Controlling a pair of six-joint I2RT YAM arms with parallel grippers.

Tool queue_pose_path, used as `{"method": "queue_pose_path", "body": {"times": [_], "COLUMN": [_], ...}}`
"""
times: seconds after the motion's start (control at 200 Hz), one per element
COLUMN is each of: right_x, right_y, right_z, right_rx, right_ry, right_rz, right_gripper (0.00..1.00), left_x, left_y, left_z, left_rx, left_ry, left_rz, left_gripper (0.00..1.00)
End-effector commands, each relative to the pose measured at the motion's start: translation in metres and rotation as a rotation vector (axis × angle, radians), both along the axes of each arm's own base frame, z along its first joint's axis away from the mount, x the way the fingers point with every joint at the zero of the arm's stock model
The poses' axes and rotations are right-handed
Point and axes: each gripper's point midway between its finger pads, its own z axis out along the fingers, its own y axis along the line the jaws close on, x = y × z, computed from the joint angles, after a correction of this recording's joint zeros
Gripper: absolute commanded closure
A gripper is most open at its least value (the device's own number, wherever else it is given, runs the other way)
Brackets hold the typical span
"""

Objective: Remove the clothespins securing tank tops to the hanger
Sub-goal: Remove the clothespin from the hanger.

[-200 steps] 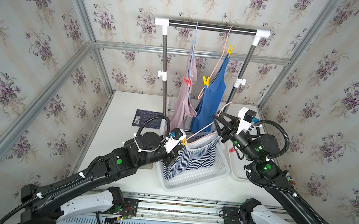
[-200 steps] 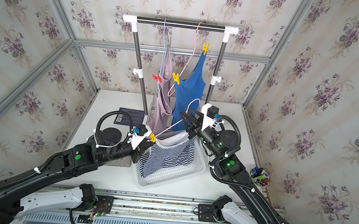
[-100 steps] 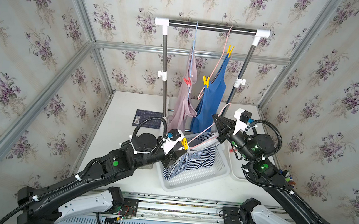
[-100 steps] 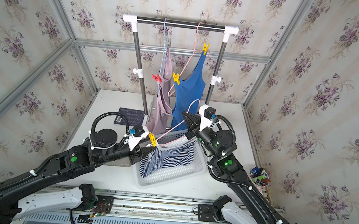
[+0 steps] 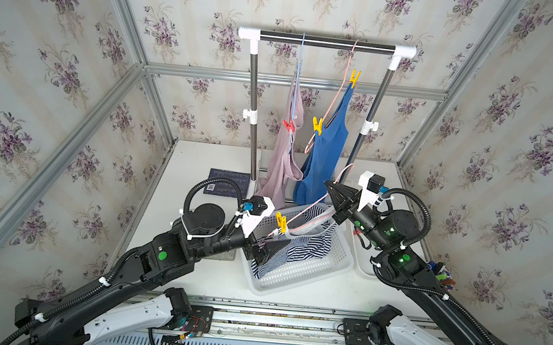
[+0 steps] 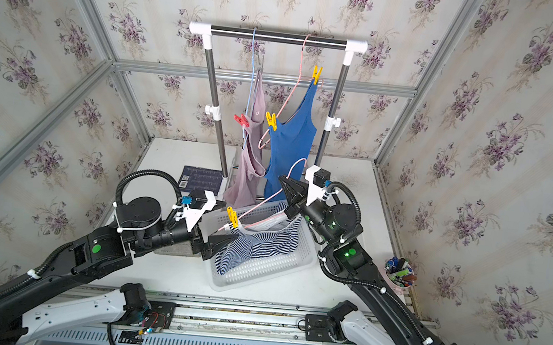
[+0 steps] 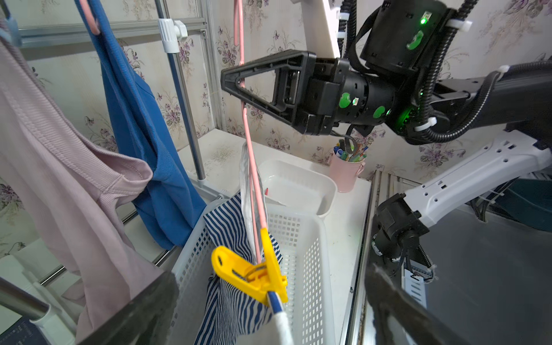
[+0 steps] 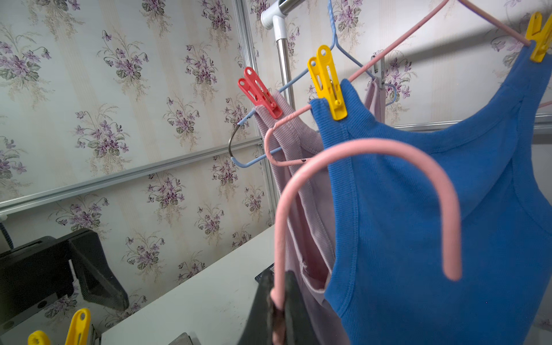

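The yellow clothespin's jaws [image 6: 236, 225] are level with my left gripper's open fingers, which are below the clothespin's handles, so I should lift my left gripper and squeeze the clothespin's handles [image 6: 231, 212].
My right gripper [image 5: 331, 189] is shut on the neck of a pink hanger [image 5: 309, 212], just below its hook [image 8: 358, 149]. From that hanger the striped tank top [image 5: 305, 250] sags into the white basket [image 5: 295, 280]. A yellow clothespin [image 7: 251, 277] clips its strap to the hanger's end. My left gripper [image 7: 268, 313] is open, its fingers wide on either side of that clothespin without touching it. On the rack [image 5: 327, 42] hang the pink tank top [image 5: 281, 167] with a red clothespin [image 5: 288, 125], and the blue tank top [image 5: 326, 150] with two yellow clothespins [image 5: 317, 124].
A white tray [image 7: 298, 185] sits beside the basket on the right, with a pink cup of pens [image 7: 346, 173] to the right of it. A dark booklet [image 5: 228, 182] lies by the rack's left post [image 5: 252, 136]. Papered walls enclose the table on three sides.
My left gripper has opened, let go of the yellow clothespin and drawn back slightly. My right gripper has shut on the pink hanger's neck.
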Motion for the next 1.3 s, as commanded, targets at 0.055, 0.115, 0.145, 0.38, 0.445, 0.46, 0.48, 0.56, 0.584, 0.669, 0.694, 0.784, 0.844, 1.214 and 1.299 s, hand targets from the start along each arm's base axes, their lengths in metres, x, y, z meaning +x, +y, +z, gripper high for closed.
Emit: {"method": "queue_pose_path", "body": {"times": [0.055, 0.115, 0.145, 0.38, 0.445, 0.46, 0.48, 0.56, 0.584, 0.669, 0.694, 0.784, 0.844, 1.214, 1.299], "right_x": [-0.001, 0.000, 0.000, 0.002, 0.002, 0.002, 0.003, 0.004, 0.004, 0.006, 0.006, 0.008, 0.009, 0.017, 0.020], "right_y": [-0.006, -0.006, -0.007, -0.012, -0.013, -0.014, -0.014, -0.015, -0.015, -0.014, -0.014, -0.013, -0.014, -0.010, -0.010], "right_z": [0.018, 0.017, 0.017, 0.015, 0.014, 0.015, 0.014, 0.014, 0.014, 0.013, 0.012, 0.009, 0.007, -0.010, -0.018], "right_rx": [0.043, 0.041, 0.041, 0.038, 0.037, 0.040, 0.039, 0.036, 0.036, 0.029, 0.024, 0.018, 0.017, -0.027, -0.046], "right_ry": [-0.058, -0.056, -0.058, -0.067, -0.067, -0.068, -0.067, -0.069, -0.069, -0.069, -0.067, -0.061, -0.058, -0.019, -0.001], "right_rz": [-0.026, -0.031, -0.034, -0.068, -0.076, -0.079, -0.081, -0.090, -0.093, -0.097, -0.096, -0.101, -0.105, -0.115, -0.123], "right_gripper": [1.00, 1.00, 1.00, 1.00, 1.00, 1.00, 1.00, 1.00, 1.00, 1.00, 1.00, 1.00, 1.00, 1.00, 1.00], "left_x": [-0.002, 0.000, 0.004, 0.017, 0.019, 0.020, 0.020, 0.020, 0.020, 0.024, 0.025, 0.027, 0.028, 0.035, 0.039], "left_y": [-0.011, -0.015, -0.015, -0.021, -0.024, -0.024, -0.025, -0.029, -0.030, -0.031, -0.031, -0.030, -0.030, -0.024, -0.019], "left_z": [0.010, 0.010, 0.010, 0.015, 0.014, 0.013, 0.012, 0.010, 0.009, 0.006, 0.006, 0.004, 0.003, -0.005, -0.003], "left_rx": [-0.047, -0.050, -0.053, -0.090, -0.084, -0.082, -0.080, -0.074, -0.073, -0.067, -0.067, -0.062, -0.060, -0.039, -0.040], "left_ry": [0.057, 0.084, 0.099, 0.188, 0.194, 0.196, 0.200, 0.212, 0.215, 0.220, 0.222, 0.219, 0.219, 0.187, 0.170], "left_rz": [-0.059, -0.068, -0.063, -0.082, -0.084, -0.084, -0.087, -0.103, -0.105, -0.091, -0.084, -0.074, -0.070, -0.019, 0.012], "left_gripper": [0.03, 0.07, 0.09, 0.26, 0.33, 0.35, 0.38, 0.44, 0.50, 0.58, 0.59, 0.69, 0.77, 1.00, 1.00]}}
